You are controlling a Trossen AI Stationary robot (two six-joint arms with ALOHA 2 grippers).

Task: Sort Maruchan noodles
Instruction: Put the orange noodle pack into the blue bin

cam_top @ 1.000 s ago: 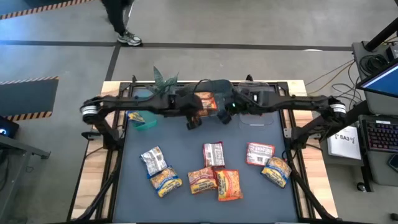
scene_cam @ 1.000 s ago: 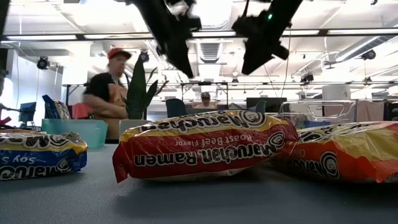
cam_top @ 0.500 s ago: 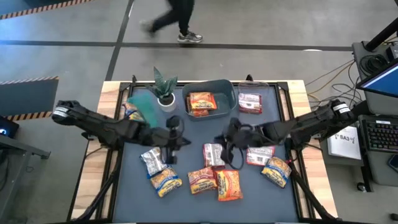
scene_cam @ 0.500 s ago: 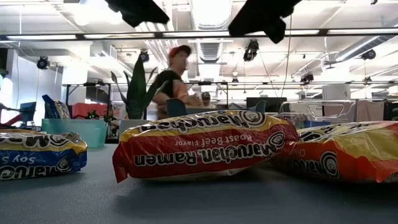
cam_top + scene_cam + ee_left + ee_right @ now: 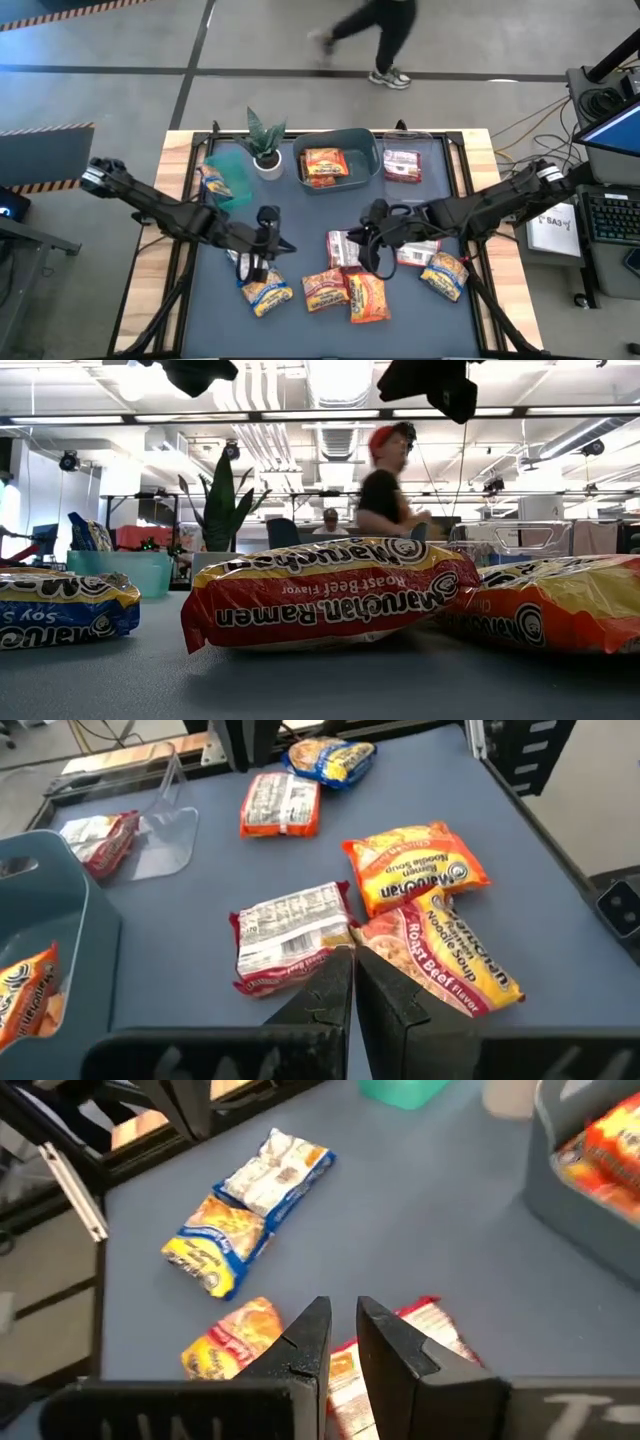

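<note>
The orange-and-white packet (image 5: 419, 252) is lying clear of the red-and-white packet, so the robot's right gripper should go on moving toward the orange-and-white packet's loose end (image 5: 404, 256) until its fingers are open above it.
Several Maruchan packets lie flat and loose on the dark mat: a silver-blue one (image 5: 243, 262) partly under my left arm, a blue-yellow one (image 5: 266, 294), a red-and-white one (image 5: 343, 249), orange ones (image 5: 325, 288) (image 5: 368, 298), and two more at the right (image 5: 416, 249) (image 5: 445, 275). My left gripper (image 5: 275, 250) (image 5: 352, 970) hovers shut, pointing at the red-and-white packet (image 5: 290, 935). My right gripper (image 5: 362, 243) (image 5: 343, 1320) hovers over that packet's edge (image 5: 410, 1335), fingers shut but for a narrow gap. Both show high in the low view (image 5: 195, 372) (image 5: 440, 385).
At the far side stand a teal bin (image 5: 232, 176) with a blue packet, a potted plant (image 5: 265, 140), a grey-blue bin (image 5: 372, 160) with an orange packet (image 5: 323, 165), and a clear tray (image 5: 432, 150) with a red packet (image 5: 402, 165). A person (image 5: 375, 35) walks behind the table.
Both arms have swung from the far bins toward the table's near edge and now hover over the loose packets in the middle. The packets have stayed where they lay. The person behind the table has walked from left to right.
</note>
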